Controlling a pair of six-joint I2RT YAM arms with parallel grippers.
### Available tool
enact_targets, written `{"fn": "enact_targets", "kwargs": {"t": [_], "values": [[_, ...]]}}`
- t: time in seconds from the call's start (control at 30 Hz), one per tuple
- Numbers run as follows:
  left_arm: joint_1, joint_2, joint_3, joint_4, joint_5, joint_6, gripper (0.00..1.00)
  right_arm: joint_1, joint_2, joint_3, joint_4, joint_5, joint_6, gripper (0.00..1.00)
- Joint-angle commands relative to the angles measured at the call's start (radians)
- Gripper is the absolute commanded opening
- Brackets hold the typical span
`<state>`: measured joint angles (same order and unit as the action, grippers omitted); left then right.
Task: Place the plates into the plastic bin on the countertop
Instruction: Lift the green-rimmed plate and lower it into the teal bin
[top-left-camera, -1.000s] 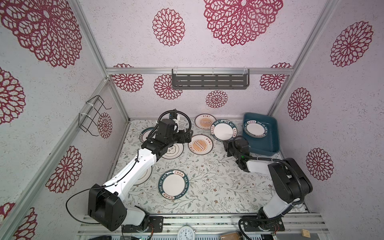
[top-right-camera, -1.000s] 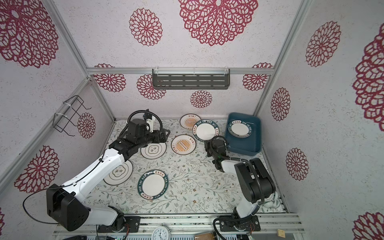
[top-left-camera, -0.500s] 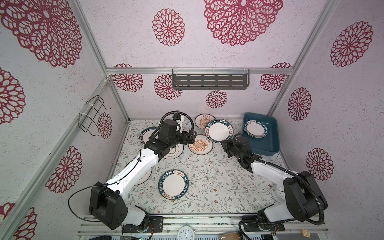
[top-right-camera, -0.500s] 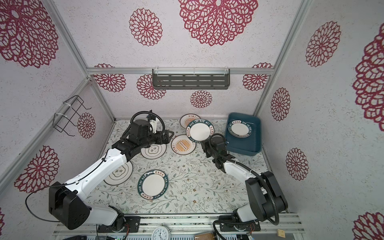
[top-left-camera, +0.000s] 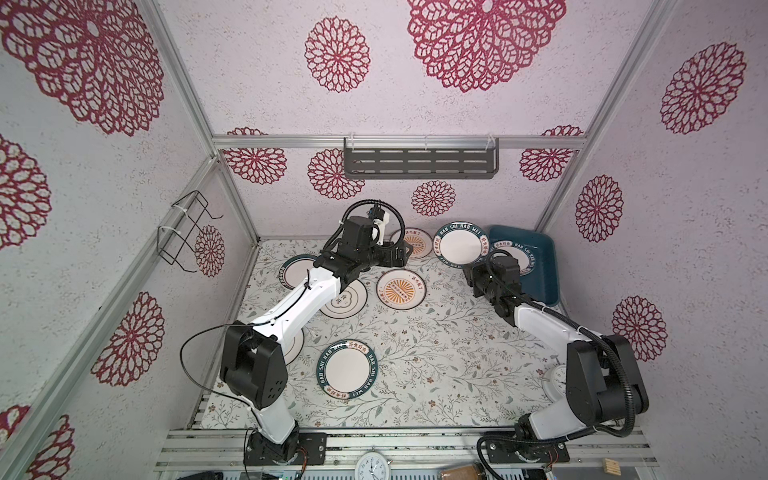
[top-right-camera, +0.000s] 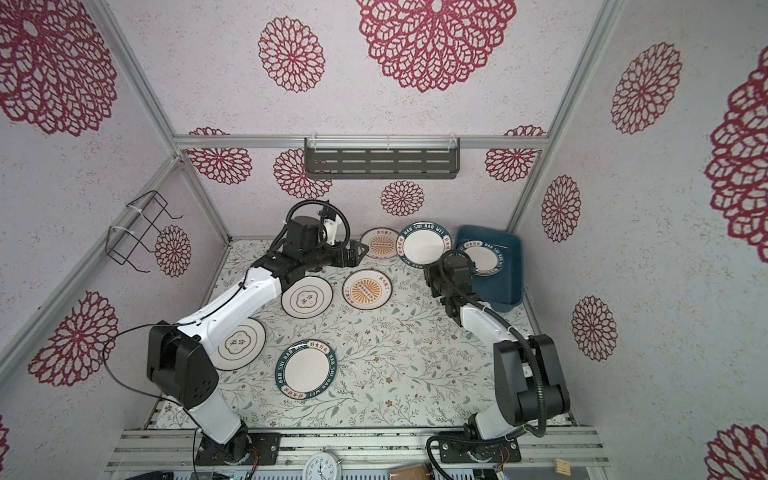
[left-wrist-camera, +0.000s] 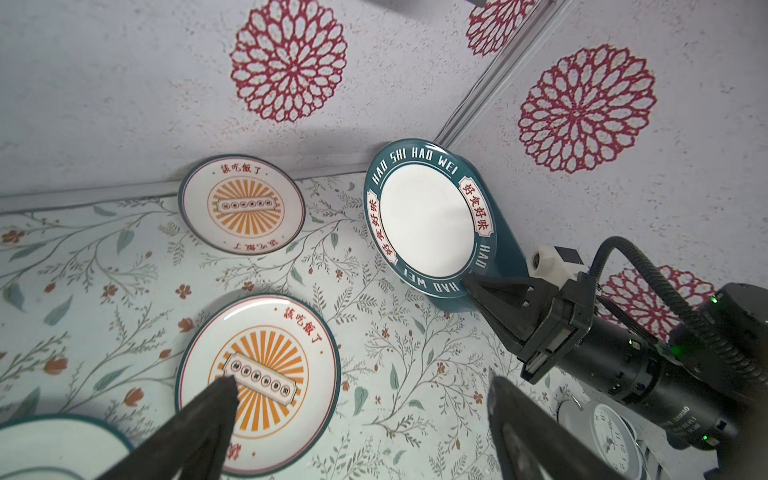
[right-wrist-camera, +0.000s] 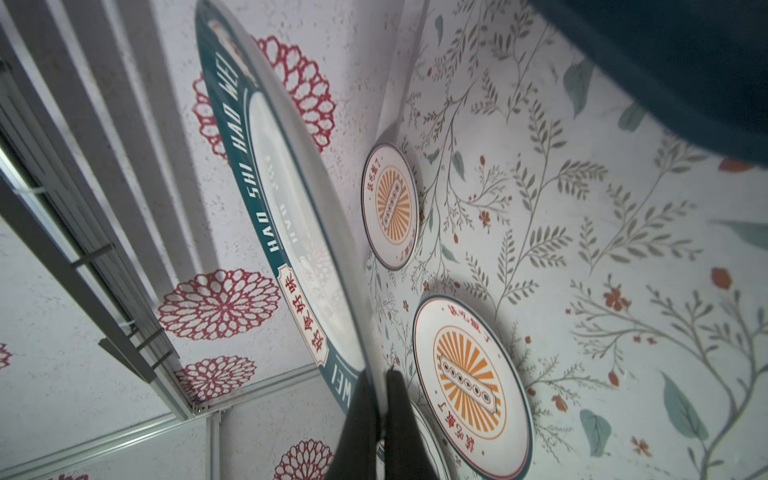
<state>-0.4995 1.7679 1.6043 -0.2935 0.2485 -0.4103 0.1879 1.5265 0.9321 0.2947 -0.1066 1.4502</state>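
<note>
The robot's right gripper has the held plate's lettered side (top-left-camera: 461, 241) up like the plate in the teal bin (top-left-camera: 516, 257), so it should keep going over there and let go onto its match.
My right gripper (right-wrist-camera: 380, 374) is shut on the rim of a green-lettered plate (top-left-camera: 459, 243) (left-wrist-camera: 428, 222), holding it tilted in the air just left of the teal plastic bin (top-left-camera: 542, 270) (top-right-camera: 509, 274). A similar plate (top-right-camera: 484, 259) lies in the bin. My left gripper (left-wrist-camera: 361, 386) (top-left-camera: 402, 257) hovers open over the countertop (top-left-camera: 436, 345), between two sunburst plates (top-left-camera: 401, 289) (top-left-camera: 415, 242). Clover plates (top-right-camera: 306, 297) (top-right-camera: 239, 343) and lettered plates (top-left-camera: 347, 370) (top-left-camera: 297, 270) lie flat further left and forward.
A white clock (top-left-camera: 555, 380) lies at the front edge between the two arms' bases, nearer the left one. A grey slotted shelf (top-left-camera: 419, 162) hangs on the back wall and a wire rack (top-left-camera: 187, 232) on the left wall. Walls close in three sides.
The right gripper has lifted the lettered plate off the countertop and carried it up and toward the bin. The left gripper has shifted a little to the right, still open.
</note>
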Motion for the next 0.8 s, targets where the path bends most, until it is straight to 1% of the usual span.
{"fn": "enact_targets", "kwargs": {"t": [0.0,0.2,0.33,0.4,0.57,0.77], "values": [[-0.007,0.058,0.084,-0.038,0.042,0.063,0.97,-0.063,-0.002,0.056,0.032,-0.014,-0.049,0.00],[-0.006,0.143,0.183,-0.064,0.012,0.084,0.97,-0.178,0.043,0.108,-0.027,-0.015,-0.097,0.00],[-0.004,0.185,0.243,-0.066,0.000,0.094,0.97,-0.242,0.086,0.132,-0.036,-0.019,-0.109,0.00],[-0.002,0.238,0.278,-0.074,0.006,0.094,0.97,-0.273,0.117,0.146,-0.037,-0.020,-0.113,0.00],[0.014,0.307,0.360,-0.092,0.013,0.082,0.97,-0.325,0.194,0.195,-0.090,0.035,-0.169,0.00],[0.047,0.344,0.390,-0.077,0.012,0.040,0.97,-0.379,0.298,0.257,-0.092,0.027,-0.177,0.00]]}}
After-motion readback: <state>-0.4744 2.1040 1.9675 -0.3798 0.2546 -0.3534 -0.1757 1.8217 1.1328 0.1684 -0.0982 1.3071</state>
